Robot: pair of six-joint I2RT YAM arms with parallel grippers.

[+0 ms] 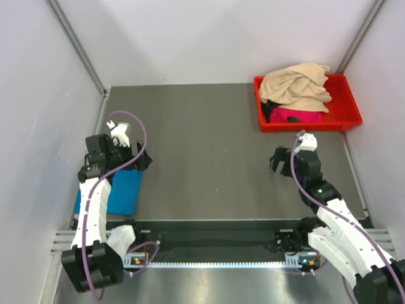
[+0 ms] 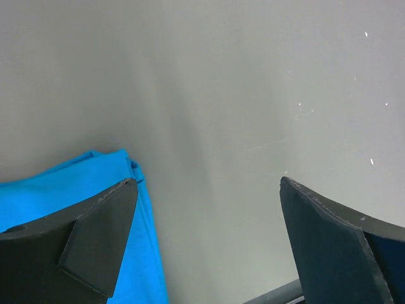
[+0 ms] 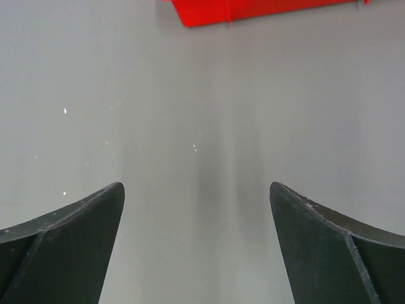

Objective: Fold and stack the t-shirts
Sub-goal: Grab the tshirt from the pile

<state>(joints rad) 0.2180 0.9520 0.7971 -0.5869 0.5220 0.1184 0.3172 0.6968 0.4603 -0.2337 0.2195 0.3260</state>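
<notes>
My right gripper is open, and with the beige-tan t-shirt (image 1: 292, 88) lying on the magenta-pink t-shirt, I should keep approaching its raised folds (image 1: 306, 79) until my fingers close on them.
A folded bright blue t-shirt (image 1: 123, 193) lies at the table's left front edge; it also shows in the left wrist view (image 2: 76, 183). My left gripper (image 1: 140, 161) is open and empty, hovering just past the shirt's far right corner. A beige-tan t-shirt (image 1: 296, 85) lies crumpled on top in the red tray (image 1: 347, 120), with a magenta-pink t-shirt (image 1: 296, 116) and a bit of a black t-shirt (image 1: 269, 111) under it. My right gripper (image 1: 277, 161) is open and empty over bare table, in front of the tray.
The red tray's near edge shows at the top of the right wrist view (image 3: 253, 9). White walls close in the table on the left, back and right. A metal rail (image 1: 209, 263) runs along the near edge.
</notes>
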